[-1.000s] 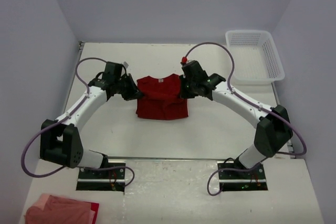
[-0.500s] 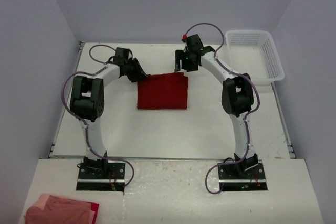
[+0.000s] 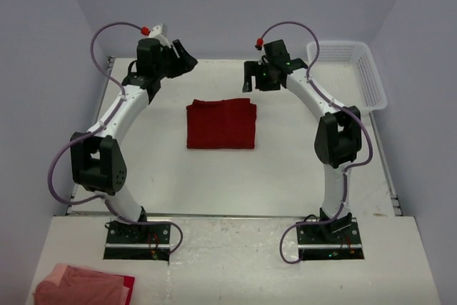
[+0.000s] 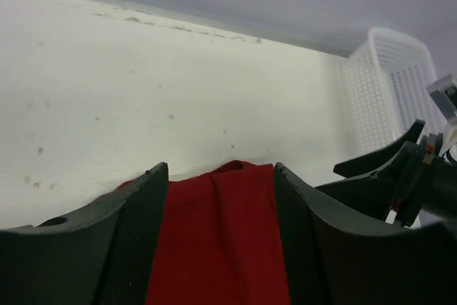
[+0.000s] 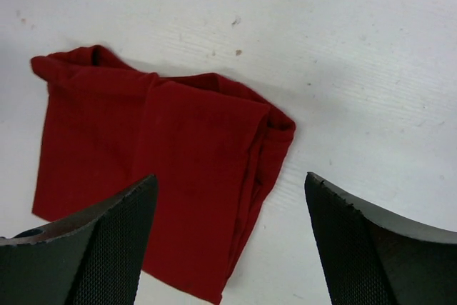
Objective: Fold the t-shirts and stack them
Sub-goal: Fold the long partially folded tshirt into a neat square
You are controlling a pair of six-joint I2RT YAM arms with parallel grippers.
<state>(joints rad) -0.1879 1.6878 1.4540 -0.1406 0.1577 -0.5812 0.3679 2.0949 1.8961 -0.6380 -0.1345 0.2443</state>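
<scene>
The t-shirt's far edge (image 3: 219, 101) is wavy. My right gripper should pinch the top layer's corner (image 3: 248, 101) and my left gripper should pinch the other corner to pull the t-shirt's edge straight.
A deep red t-shirt (image 3: 221, 124) lies folded into a flat rectangle on the white table (image 3: 285, 169). My left gripper (image 3: 186, 59) hangs open above the table behind the shirt's far left corner, clear of the cloth. In the left wrist view the t-shirt (image 4: 221, 248) shows between the spread fingers (image 4: 139, 241) of the left gripper (image 4: 220, 171). Behind the far right corner my right gripper (image 3: 251, 82) is raised and open too. From the right wrist the t-shirt (image 5: 143, 155) lies below the right gripper (image 5: 230, 180), whose jaws stand wide with nothing in them.
A white mesh basket (image 3: 346, 73) stands at the back right corner; the left wrist view catches the basket (image 4: 385, 91) as well. A heap of pinkish and red cloth (image 3: 82, 287) lies on the near ledge at the bottom left. Walls close the table on three sides.
Both grippers carried the shirt's edge to the far side, opened and let go, then rose up and back. The shirt now lies as a flat rectangle.
</scene>
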